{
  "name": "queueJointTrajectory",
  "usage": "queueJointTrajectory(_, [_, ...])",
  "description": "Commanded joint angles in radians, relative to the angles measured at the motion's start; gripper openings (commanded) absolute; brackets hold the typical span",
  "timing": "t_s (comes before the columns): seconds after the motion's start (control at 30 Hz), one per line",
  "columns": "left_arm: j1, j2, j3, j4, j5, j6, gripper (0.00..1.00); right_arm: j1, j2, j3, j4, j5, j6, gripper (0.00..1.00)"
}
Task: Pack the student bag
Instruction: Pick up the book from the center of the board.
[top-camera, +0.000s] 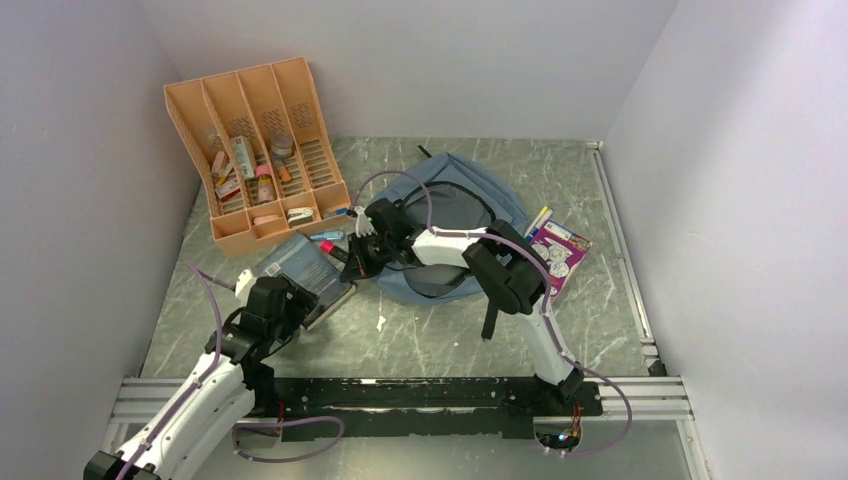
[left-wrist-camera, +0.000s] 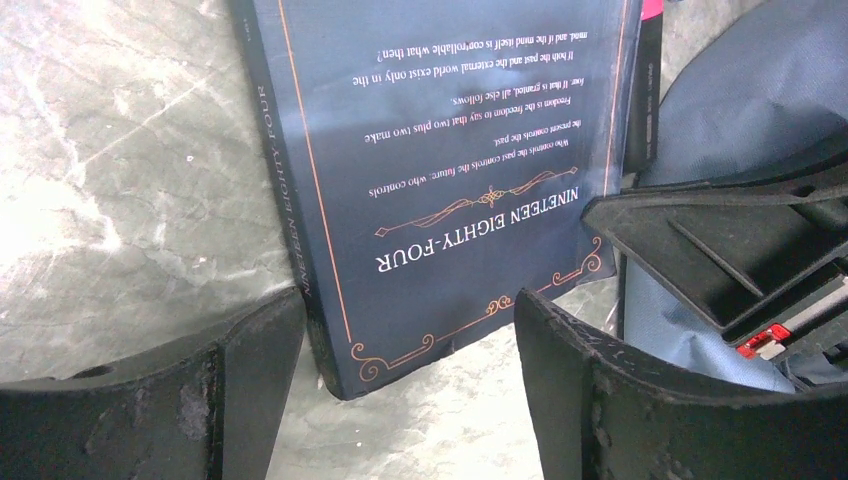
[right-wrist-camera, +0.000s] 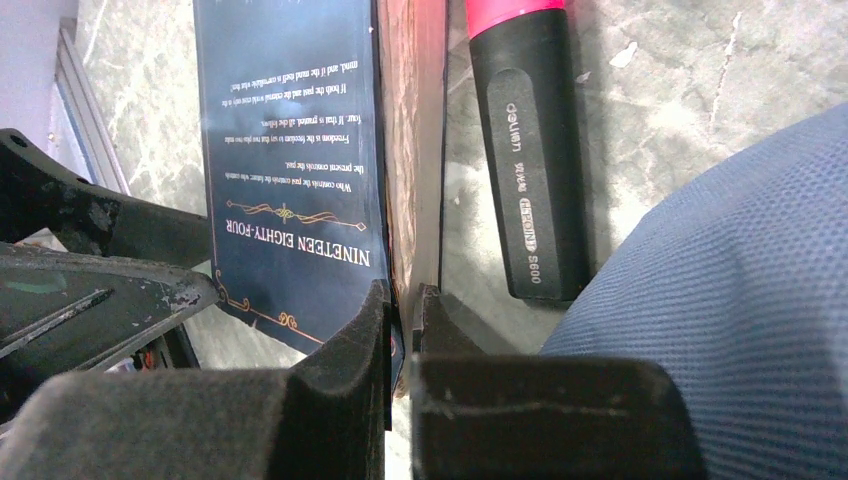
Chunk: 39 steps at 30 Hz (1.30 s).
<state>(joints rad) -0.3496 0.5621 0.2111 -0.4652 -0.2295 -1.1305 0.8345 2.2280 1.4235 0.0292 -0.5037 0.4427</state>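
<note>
The book is in my right gripper only by its page edge (right-wrist-camera: 412, 265) near a corner, so next my left gripper grips the book's spine (left-wrist-camera: 316, 315) and lifts the book.
The student bag (top-camera: 470, 205), a grey-blue backpack, lies flat at the table's middle; its fabric fills the right of the right wrist view (right-wrist-camera: 720, 300). A dark blue book, "Nineteen Eighty-Four" (top-camera: 298, 262), lies to its left. My right gripper (top-camera: 357, 266) is shut on the book's edge nearest the bag (right-wrist-camera: 400, 310). My left gripper (top-camera: 298, 298) stands open at the book's near corner (left-wrist-camera: 410, 370), its fingers either side of the corner and apart from it. In the left wrist view the book (left-wrist-camera: 450, 150) has the right gripper's body (left-wrist-camera: 720, 250) just to its right.
A pink highlighter with a black body (right-wrist-camera: 530, 150) lies between book and bag. An orange file organiser (top-camera: 255, 150) with small items stands at the back left. A colourful booklet (top-camera: 557, 252) and pens (top-camera: 540, 218) lie right of the bag. White walls close in three sides.
</note>
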Motion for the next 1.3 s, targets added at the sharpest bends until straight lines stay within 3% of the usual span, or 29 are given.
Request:
queueJointTrajectory(0.0, [-0.002, 0.034, -0.076, 0.018, 0.074, 0.006, 0.82, -0.029, 0.170, -0.125, -0.253, 0.191, -0.067, 0.00])
queueJointTrajectory(0.3, [-0.002, 0.097, -0.045, 0.005, 0.075, 0.035, 0.80, -0.041, 0.186, -0.128, -0.256, 0.200, -0.079, 0.00])
queueJointTrajectory(0.5, [-0.002, 0.108, -0.150, 0.284, 0.217, 0.026, 0.79, -0.041, 0.177, -0.129, -0.257, 0.184, -0.082, 0.00])
queueJointTrajectory(0.67, [-0.002, 0.012, -0.209, 0.445, 0.303, 0.019, 0.75, -0.041, 0.174, -0.128, -0.256, 0.165, -0.086, 0.00])
queueJointTrajectory(0.87, [-0.002, -0.062, -0.199, 0.450, 0.305, 0.041, 0.72, -0.037, 0.182, -0.119, -0.254, 0.141, -0.089, 0.00])
queueJointTrajectory(1.27, [-0.002, 0.031, -0.127, 0.524, 0.260, 0.026, 0.57, -0.023, 0.166, -0.118, -0.278, 0.129, -0.110, 0.00])
